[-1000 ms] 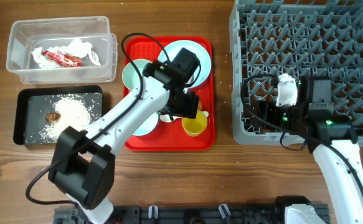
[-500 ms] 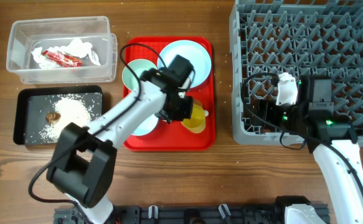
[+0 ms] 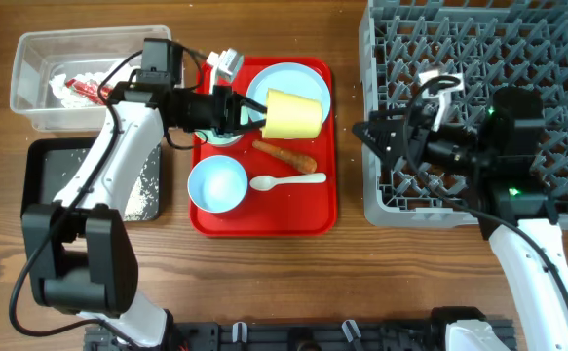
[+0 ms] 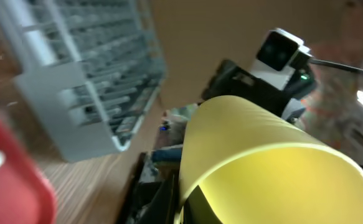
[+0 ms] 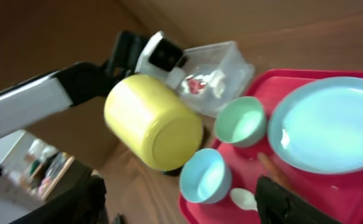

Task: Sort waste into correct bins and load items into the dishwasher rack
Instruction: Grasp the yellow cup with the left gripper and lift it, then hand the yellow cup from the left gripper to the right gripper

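Next, I take the cup's closed end (image 3: 314, 119) with my right gripper before loading it, as my left gripper holds the yellow cup's rim (image 3: 268, 113) away from the dishwasher rack.
My left gripper (image 3: 259, 119) is shut on the rim of the yellow cup (image 3: 294, 115), which hangs on its side above the light blue plate (image 3: 291, 80) on the red tray. The cup (image 4: 262, 162) takes up the lower right of the left wrist view. Also on the tray are the blue bowl (image 3: 217, 183), an orange carrot (image 3: 284, 153), the white spoon (image 3: 288, 180) and the mint bowl (image 3: 208, 132), half hidden by my arm. My right gripper (image 3: 371, 141) stands open at the left edge of the dishwasher rack (image 3: 498, 58), facing the cup (image 5: 153, 121).
The clear tub (image 3: 30, 93) at the back left holds the crumpled napkin and red wrapper (image 3: 89, 86). In front of it lies the black tray (image 3: 59, 185) with rice, partly under my left arm. The red tray (image 3: 264, 219) sits between the bins and the rack.
My left gripper closed on the yellow cup, lifted it off the tray's front and tipped it sideways over the plate. The carrot and spoon now show. My right gripper turned left toward the tray.
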`<state>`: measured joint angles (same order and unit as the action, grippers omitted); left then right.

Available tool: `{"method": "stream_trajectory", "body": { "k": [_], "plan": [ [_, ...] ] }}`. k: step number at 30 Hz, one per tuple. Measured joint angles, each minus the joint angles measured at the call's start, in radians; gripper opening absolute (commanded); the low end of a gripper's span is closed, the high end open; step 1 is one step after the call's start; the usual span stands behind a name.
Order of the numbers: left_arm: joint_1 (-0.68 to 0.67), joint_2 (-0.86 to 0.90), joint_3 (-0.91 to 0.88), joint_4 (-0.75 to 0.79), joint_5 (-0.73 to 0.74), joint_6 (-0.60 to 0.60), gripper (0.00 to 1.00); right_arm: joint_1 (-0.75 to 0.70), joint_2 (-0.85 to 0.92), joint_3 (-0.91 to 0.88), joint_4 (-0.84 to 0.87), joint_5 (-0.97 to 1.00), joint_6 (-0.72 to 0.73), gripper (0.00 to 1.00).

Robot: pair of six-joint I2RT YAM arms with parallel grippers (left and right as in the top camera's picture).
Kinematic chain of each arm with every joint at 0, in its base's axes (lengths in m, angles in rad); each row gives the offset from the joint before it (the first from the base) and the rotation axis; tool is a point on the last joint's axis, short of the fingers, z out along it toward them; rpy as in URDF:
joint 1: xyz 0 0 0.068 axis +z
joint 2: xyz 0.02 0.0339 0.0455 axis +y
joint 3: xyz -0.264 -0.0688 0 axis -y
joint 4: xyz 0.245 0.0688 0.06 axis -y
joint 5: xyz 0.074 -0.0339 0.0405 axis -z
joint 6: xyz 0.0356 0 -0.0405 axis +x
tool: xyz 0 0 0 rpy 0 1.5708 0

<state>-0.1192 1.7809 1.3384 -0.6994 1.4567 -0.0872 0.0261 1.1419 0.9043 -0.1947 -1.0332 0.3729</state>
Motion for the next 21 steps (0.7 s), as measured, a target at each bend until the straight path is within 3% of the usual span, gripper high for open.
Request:
{"method": "stream_trajectory", "body": {
  "k": [11, 13, 17, 21],
  "plan": [
    [-0.105, 0.000, 0.000, 0.024, 0.087, 0.004, 0.04, 0.127, 0.042, 0.000, 0.143, -0.043, -0.008, 0.90],
    [-0.108, 0.000, 0.000, 0.024, 0.085, 0.004, 0.04, 0.127, 0.087, 0.000, 0.147, -0.048, -0.011, 0.87],
    [-0.103, 0.000, 0.000, 0.026, 0.072, 0.004, 0.04, 0.127, 0.122, 0.000, 0.182, -0.105, -0.014, 0.68],
    [-0.103, 0.000, 0.000, 0.029, 0.077, 0.004, 0.04, 0.129, 0.125, 0.001, 0.220, -0.141, -0.015, 0.69]
  ]
}}
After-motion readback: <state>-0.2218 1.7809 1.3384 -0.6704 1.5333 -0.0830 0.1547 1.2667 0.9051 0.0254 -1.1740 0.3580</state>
